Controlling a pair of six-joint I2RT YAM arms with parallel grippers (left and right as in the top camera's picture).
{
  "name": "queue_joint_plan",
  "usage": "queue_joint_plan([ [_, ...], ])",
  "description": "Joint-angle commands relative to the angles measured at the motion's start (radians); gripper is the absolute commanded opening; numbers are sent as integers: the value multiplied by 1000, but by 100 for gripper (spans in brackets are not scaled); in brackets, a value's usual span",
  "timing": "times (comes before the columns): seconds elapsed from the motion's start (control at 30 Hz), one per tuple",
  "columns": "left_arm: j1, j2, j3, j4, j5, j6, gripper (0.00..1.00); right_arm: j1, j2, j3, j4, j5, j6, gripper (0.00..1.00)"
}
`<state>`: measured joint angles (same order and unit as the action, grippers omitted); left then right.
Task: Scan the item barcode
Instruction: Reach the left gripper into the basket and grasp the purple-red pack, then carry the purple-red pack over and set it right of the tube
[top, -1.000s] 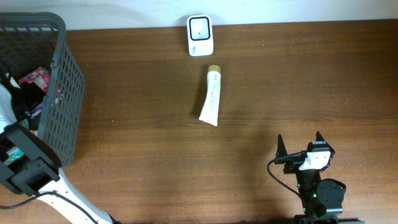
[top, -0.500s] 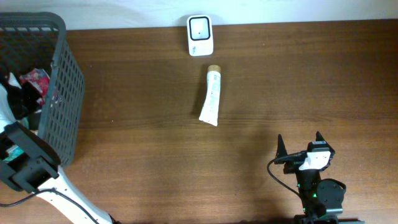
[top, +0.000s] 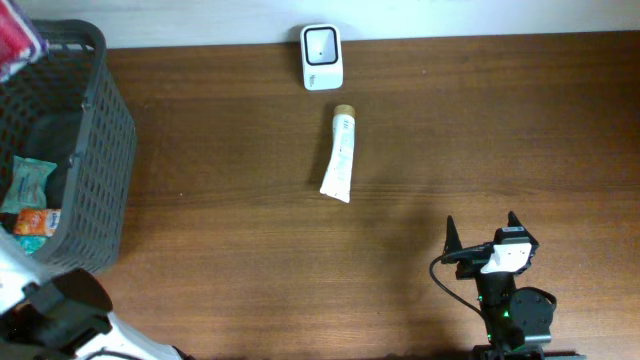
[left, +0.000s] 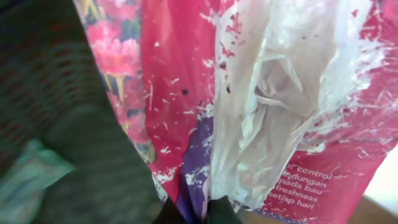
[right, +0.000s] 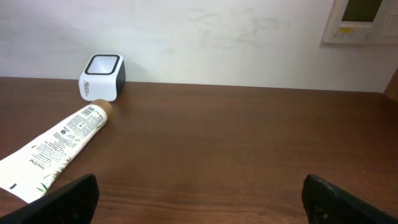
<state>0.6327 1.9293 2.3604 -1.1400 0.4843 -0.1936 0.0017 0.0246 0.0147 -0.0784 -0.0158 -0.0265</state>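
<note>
The packet is clear above the basket (top: 14, 36), and the table (top: 398, 146) beside the white tube is open. My left gripper should keep going across and let go of the packet there.
A pink and red plastic packet (left: 186, 81) with a crumpled clear window fills the left wrist view. My left gripper (left: 198, 213) is shut on the packet's lower edge, with only its dark fingertips showing. In the overhead view the packet (top: 18, 30) hangs high at the top left corner, above the basket. The white scanner (top: 322, 56) stands at the table's far edge, seen also as the scanner (right: 102, 76) from the right wrist. My right gripper (top: 482, 235) rests open near the front right, and between its fingers there is only bare table.
A dark mesh basket (top: 100, 130) at the left holds a teal packet (top: 28, 182) and an orange one (top: 38, 222). A white tube (top: 340, 155) lies just in front of the scanner. The left arm's base (top: 65, 310) sits at the front left.
My left gripper has shut on the pink packet and lifted it up out of the basket, exposing the teal and orange packets. The right arm has not moved.
</note>
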Motion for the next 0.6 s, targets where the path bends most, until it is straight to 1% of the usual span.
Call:
queue_joint_plan([
  [0.0, 1, -55, 14, 40, 279, -117, 0, 6, -3, -9, -2, 13, 0, 99],
  [0.07, -40, -60, 14, 39, 354, -116, 0, 6, -3, -9, -2, 13, 0, 99],
  [0.13, -90, -60, 13, 26, 362, -103, 0, 6, -3, -9, -2, 13, 0, 99],
  [0.23, -232, -60, 12, 24, 342, -48, 0, 6, -3, -9, -2, 13, 0, 99],
  [0.37, -440, -59, 11, 13, 179, -48, 0, 6, -3, -9, -2, 13, 0, 99],
  [0.43, -585, -47, 11, 1, 76, -49, 0, 6, -3, -9, -2, 13, 0, 99],
  [0.47, -658, -35, 11, -2, 13, -65, 0, 6, -3, -9, -2, 13, 0, 99],
  [0.57, -805, 0, 11, -6, -145, -160, 0, 6, -3, -9, -2, 13, 0, 99],
])
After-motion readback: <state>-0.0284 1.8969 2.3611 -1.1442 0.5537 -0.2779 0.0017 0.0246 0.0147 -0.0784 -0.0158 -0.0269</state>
